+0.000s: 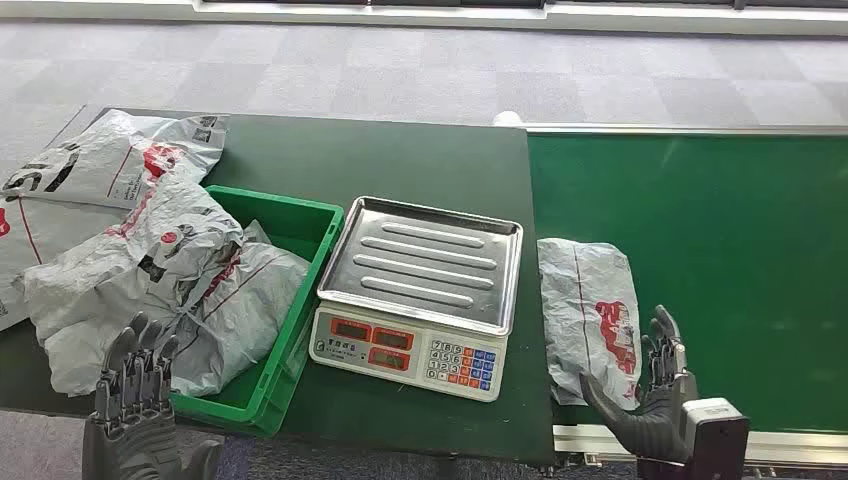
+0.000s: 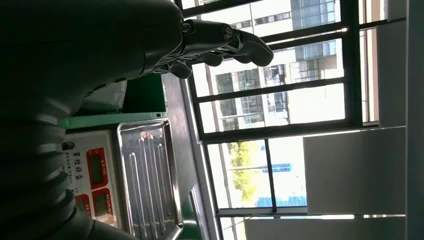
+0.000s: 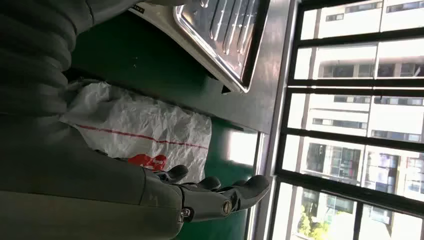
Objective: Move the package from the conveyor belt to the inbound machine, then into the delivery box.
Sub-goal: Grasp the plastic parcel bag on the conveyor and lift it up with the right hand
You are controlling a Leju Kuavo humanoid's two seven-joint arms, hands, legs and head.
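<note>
Slack wrinkles (image 1: 562, 300) go across the wrapper. The grey package (image 1: 592, 322) will therefore buckle and fold in around my right gripper when I lift it.
A crumpled grey package (image 1: 590, 315) with red print lies flat on the green conveyor belt (image 1: 720, 250), at its left edge near me. The right wrist view shows the same package (image 3: 145, 132). My right hand (image 1: 655, 395) stands open just beside the package's near right corner, thumb over its near end, holding nothing. The scale (image 1: 415, 285), the inbound machine, has a bare steel tray and sits left of the package. A green box (image 1: 285, 300) stuffed with grey packages stands left of the scale. My left hand (image 1: 135, 385) hovers open at the box's near left corner.
More grey packages (image 1: 110, 160) are piled on the dark green table (image 1: 400, 160) at the far left, overflowing the box. The table's front edge runs close to both hands. Grey carpet lies beyond the table. Windows fill the background in both wrist views.
</note>
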